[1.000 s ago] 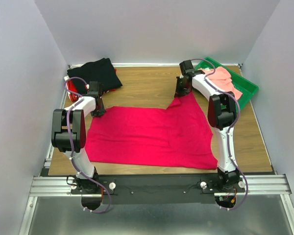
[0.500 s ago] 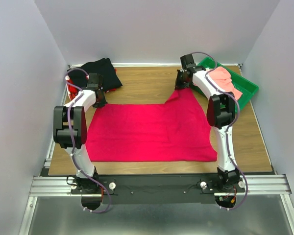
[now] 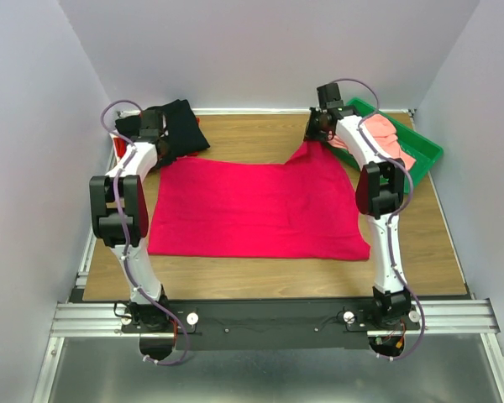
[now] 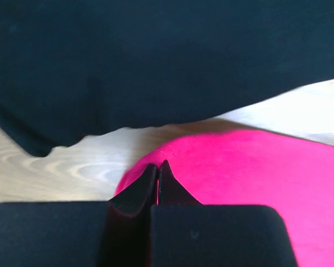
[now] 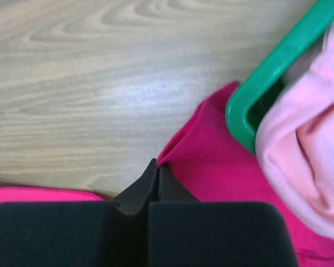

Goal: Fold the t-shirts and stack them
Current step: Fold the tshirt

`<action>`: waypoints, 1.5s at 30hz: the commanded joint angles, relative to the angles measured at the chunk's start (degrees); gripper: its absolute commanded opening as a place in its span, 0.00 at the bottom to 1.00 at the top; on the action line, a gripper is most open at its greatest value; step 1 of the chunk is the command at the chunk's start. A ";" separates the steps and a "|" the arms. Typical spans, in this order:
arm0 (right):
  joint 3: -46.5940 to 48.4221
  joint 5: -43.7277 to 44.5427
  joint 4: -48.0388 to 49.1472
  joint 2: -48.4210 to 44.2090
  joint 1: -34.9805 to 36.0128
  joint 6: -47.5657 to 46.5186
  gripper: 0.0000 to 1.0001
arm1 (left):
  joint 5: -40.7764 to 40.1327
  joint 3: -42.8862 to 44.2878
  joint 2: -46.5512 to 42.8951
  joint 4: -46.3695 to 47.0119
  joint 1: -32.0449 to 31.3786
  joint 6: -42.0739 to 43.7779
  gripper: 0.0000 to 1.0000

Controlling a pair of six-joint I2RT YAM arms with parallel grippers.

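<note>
Both my grippers are to bring the crimson-magenta t-shirt's far corners back, because those corners crowd the black t-shirt and the green tray. The grippers should then fold the far edge over the shirt.
The crimson-magenta t-shirt lies spread flat across the middle of the wooden table. My left gripper is shut on its far left corner, right beside the black t-shirt folded at the back left. My right gripper is shut on the far right corner, lifting it into a small peak next to the green tray. The pale salmon-pink t-shirt sits bunched in that tray.
A red object shows at the table's left edge beside the black shirt. The tray's green rim lies close to my right fingers. White walls enclose the table on three sides.
Both arms have moved toward the back of the table, dragging the magenta shirt's far edge with them. The shirt's near edge has slid away from the front of the table, and the cloth is now stretched flatter.
</note>
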 commanded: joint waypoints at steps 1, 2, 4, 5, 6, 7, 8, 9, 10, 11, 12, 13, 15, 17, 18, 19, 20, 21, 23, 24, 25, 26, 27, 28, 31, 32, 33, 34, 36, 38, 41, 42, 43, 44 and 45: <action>-3.80 -1.11 0.06 -5.29 0.28 1.24 0.00 | 2.20 -3.48 -2.32 1.02 1.95 3.22 0.00; -6.94 -1.28 0.14 -7.65 0.37 1.50 0.00 | 2.64 -5.14 -2.93 1.20 1.86 3.58 0.00; -10.47 -1.28 0.14 -10.30 0.37 2.38 0.00 | 2.91 -6.74 -3.37 1.72 2.04 4.46 0.00; -13.88 -1.37 0.14 -11.71 0.46 2.64 0.00 | 2.82 -7.87 -3.72 1.90 2.04 4.64 0.00; -15.92 -1.28 0.23 -14.59 0.46 3.26 0.00 | 2.56 -8.23 -3.81 1.99 2.04 4.72 0.00; -17.77 -1.11 0.23 -16.01 0.63 3.52 0.00 | 2.21 -8.76 -3.90 1.99 2.04 4.64 0.00; -21.09 -0.76 0.23 -17.33 0.81 3.79 0.00 | 1.68 -8.94 -4.08 1.99 2.04 4.72 0.00; -22.69 -0.50 0.23 -18.82 0.90 4.31 0.00 | 1.51 -8.94 -4.08 1.90 1.95 4.73 0.00; -24.27 -0.32 0.23 -21.45 1.16 4.49 0.00 | 1.33 -9.03 -4.16 1.90 2.04 4.64 0.00; -26.03 -0.14 0.15 -22.87 1.25 4.93 0.00 | 1.24 -9.20 -4.43 1.82 2.04 4.64 0.00; -29.01 0.12 0.14 -24.10 1.25 5.80 0.00 | 0.81 -9.20 -4.52 1.73 2.04 4.55 0.00; -30.78 0.12 0.14 -26.72 1.34 6.25 0.00 | 0.45 -9.20 -4.60 1.38 2.04 4.46 0.00; -33.77 0.12 0.06 -29.20 1.25 7.30 0.00 | -0.43 -9.47 -5.22 0.85 2.04 4.29 0.00; -38.51 -0.40 0.06 -32.79 1.60 9.23 0.00 | -0.87 -10.08 -6.09 0.41 2.13 3.94 0.00; -40.09 -0.58 -0.03 -34.03 1.69 9.67 0.01 | -0.96 -10.26 -6.45 -0.03 2.21 3.76 0.00; -41.42 -0.93 -0.20 -35.00 2.04 10.11 0.00 | -0.87 -10.43 -6.80 -0.29 2.30 3.58 0.00; -43.95 -1.11 -0.82 -36.84 2.13 10.55 0.00 | -0.61 -10.78 -7.50 -0.29 2.48 3.41 0.00; -44.93 -1.37 -1.17 -37.64 2.30 10.73 0.01 | 0.18 -10.96 -7.85 -0.56 2.48 3.32 0.00; -47.74 -1.37 -2.57 -38.96 2.83 11.26 0.00 | 1.06 -11.92 -8.64 -1.00 2.57 2.71 0.00; -48.54 -1.28 -3.01 -40.10 3.00 11.43 0.00 | 1.93 -12.36 -8.91 -1.43 2.57 2.44 0.00; -49.33 -1.11 -3.54 -40.72 3.18 11.52 0.00 | 2.20 -12.89 -9.61 -1.52 2.57 1.92 0.00; -50.64 -0.85 -4.50 -41.33 3.18 11.61 0.00 | 2.82 -14.20 -10.05 -1.61 2.57 1.48 0.00; -51.35 -0.50 -5.04 -42.64 3.27 11.79 0.00 | 2.91 -14.91 -10.49 -1.79 2.57 1.13 0.00; -52.06 -0.32 -5.30 -43.35 3.27 11.88 0.01 | 3.00 -15.61 -11.10 -1.88 2.57 0.77 0.00; -54.61 -0.32 -6.27 -45.55 3.27 12.31 0.00 | 2.65 -18.34 -13.65 -2.05 2.74 -0.46 0.00; -55.13 -0.49 -6.62 -46.08 3.36 12.32 0.00 | 2.65 -19.48 -14.70 -2.23 2.92 -0.90 0.00; -55.66 -0.67 -6.88 -46.52 3.36 12.49 0.00 | 2.65 -20.01 -15.23 -2.40 3.01 -0.99 0.00; -56.80 -0.93 -6.97 -46.87 3.53 12.75 0.00 | 2.65 -20.36 -15.59 -2.84 3.09 -1.07 0.00; -57.86 -1.02 -7.41 -48.19 4.06 12.93 0.00 | 2.56 -21.33 -16.99 -3.28 3.09 -1.42 0.00; -59.44 -0.93 -7.76 -49.24 4.50 13.02 0.00 | 2.38 -22.29 -18.48 -3.72 3.18 -1.78 0.00; -61.55 -0.84 -7.94 -50.47 5.02 13.37 0.00 | 2.21 -22.91 -20.24 -4.77 3.36 -2.22 0.00; -61.99 -0.84 -8.03 -50.74 5.38 13.37 0.00 | 2.12 -23.09 -20.68 -5.04 3.36 -2.31 0.00; -62.43 -0.58 -8.03 -51.00 5.64 13.46 0.00 | 1.95 -23.35 -21.21 -5.30 3.44 -2.57 0.00; -63.57 -0.58 -8.12 -51.53 5.82 13.63 0.01 | 1.68 -23.88 -22.00 -5.39 3.45 -2.57 0.00; -64.10 -0.49 -8.12 -51.71 5.99 13.81 0.00 | 1.59 -24.14 -22.36 -5.57 3.53 -2.66 0.00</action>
